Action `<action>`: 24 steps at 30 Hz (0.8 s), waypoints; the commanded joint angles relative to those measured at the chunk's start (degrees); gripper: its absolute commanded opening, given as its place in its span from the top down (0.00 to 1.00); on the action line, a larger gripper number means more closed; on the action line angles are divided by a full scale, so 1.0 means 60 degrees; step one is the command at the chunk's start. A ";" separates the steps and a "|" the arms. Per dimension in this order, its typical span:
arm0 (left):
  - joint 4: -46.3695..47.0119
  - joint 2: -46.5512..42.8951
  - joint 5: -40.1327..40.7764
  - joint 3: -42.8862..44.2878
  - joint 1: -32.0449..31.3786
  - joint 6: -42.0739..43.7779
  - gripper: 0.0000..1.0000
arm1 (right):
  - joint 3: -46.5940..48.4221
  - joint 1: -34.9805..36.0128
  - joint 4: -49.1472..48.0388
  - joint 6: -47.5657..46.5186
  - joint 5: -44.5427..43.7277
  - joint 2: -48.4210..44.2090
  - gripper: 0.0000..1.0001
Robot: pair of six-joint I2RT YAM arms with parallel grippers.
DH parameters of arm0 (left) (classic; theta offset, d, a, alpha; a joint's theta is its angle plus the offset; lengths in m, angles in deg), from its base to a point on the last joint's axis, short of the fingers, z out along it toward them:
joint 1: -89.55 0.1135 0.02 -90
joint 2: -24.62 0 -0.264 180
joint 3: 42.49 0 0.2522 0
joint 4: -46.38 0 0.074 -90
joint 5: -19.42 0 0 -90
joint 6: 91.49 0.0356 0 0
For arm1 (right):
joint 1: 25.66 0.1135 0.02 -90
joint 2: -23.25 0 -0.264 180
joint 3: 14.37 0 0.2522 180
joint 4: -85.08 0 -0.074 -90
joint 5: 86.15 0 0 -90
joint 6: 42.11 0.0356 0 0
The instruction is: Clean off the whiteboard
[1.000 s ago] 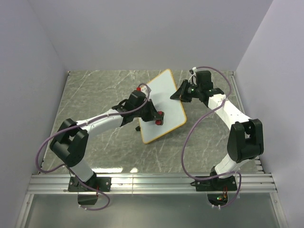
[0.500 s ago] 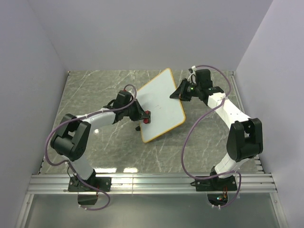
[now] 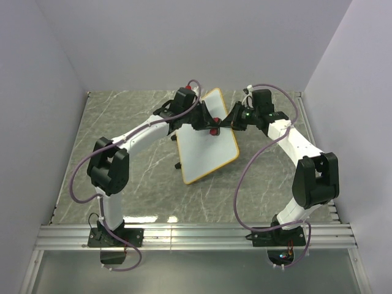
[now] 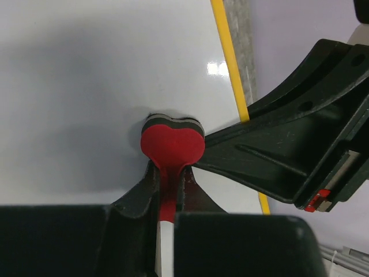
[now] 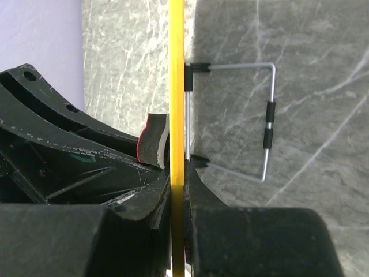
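Note:
The robot's left gripper should pull the red eraser point(image 4: 173, 144) back across the whiteboard point(image 3: 201, 150) and keep wiping, away from the right gripper, because the eraser is touching the right gripper's fingers by the whiteboard's rim.
The whiteboard point(image 3: 205, 147), white with an orange-yellow rim, stands tilted on the marble table. Its face shows no marks in the top view or the left wrist view point(image 4: 86, 86). My left gripper point(image 3: 208, 125) is shut on a small red eraser point(image 4: 172, 141) and presses it against the board near the upper right edge. My right gripper point(image 3: 229, 120) is shut on the board's yellow rim point(image 5: 176, 115), just beside the eraser point(image 5: 153, 141). The two grippers nearly touch.
A wire stand point(image 5: 266, 115) with black clips props up the board's back. A black foot point(image 3: 178, 165) sits by the board's lower left edge. Grey walls enclose the table; a metal rail point(image 3: 196, 236) runs along the near edge.
My left gripper has swept the eraser from the board's lower left up to its upper right, close to the right gripper. The right gripper has kept its hold on the rim.

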 commanded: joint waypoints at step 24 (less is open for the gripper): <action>-0.1751 -0.1046 0.1593 -0.2557 0.1300 0.0901 1.00 | 0.0030 -0.0118 -0.0184 -0.0288 0.0680 -0.0106 1.00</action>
